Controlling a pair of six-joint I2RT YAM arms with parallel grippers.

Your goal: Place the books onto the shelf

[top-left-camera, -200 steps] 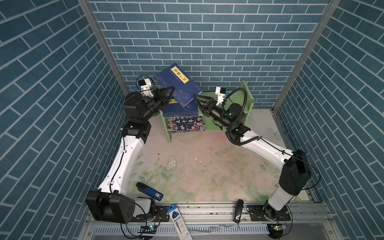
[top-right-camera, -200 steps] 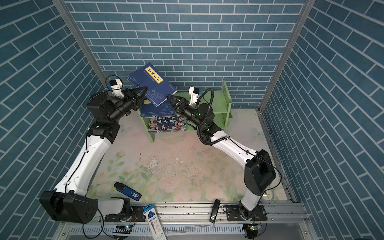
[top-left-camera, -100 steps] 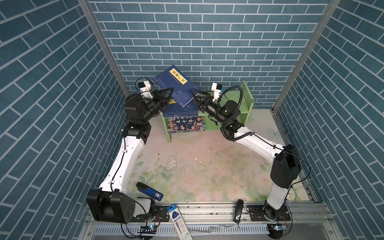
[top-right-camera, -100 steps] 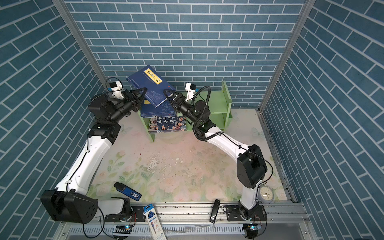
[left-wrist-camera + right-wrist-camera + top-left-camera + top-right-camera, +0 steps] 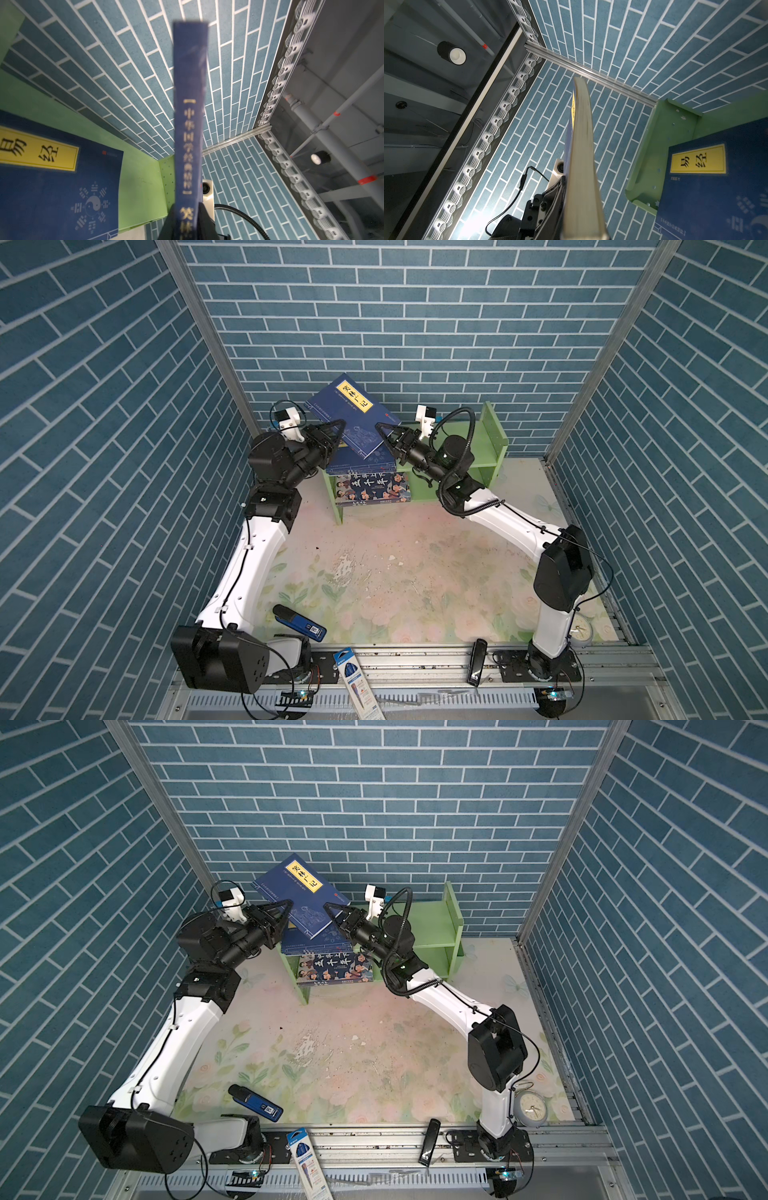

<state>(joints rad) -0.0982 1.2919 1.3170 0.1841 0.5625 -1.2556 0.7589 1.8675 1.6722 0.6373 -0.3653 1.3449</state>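
The navy book is tilted above the stack, so the robot's left gripper should open and let go of the book's spine, and the right gripper should turn the book square onto the stacked books.
A navy book with a yellow label hangs tilted above the left end of the green shelf. My right gripper is shut on its page edge. My left gripper has its jaws on either side of the spine; whether they still press it does not show. Under it, more navy books lie stacked on the top tier; the top one shows in the wrist views. The cartoon-faced book lies on the lower tier.
The brick back wall stands right behind the shelf. At the front left lie a blue handheld device and a pen package. A black bar rests on the front rail, with an alarm clock by the right arm's base.
My right gripper has reached up and left to the book's free edge and shut on it. The left arm and the book have hardly moved.
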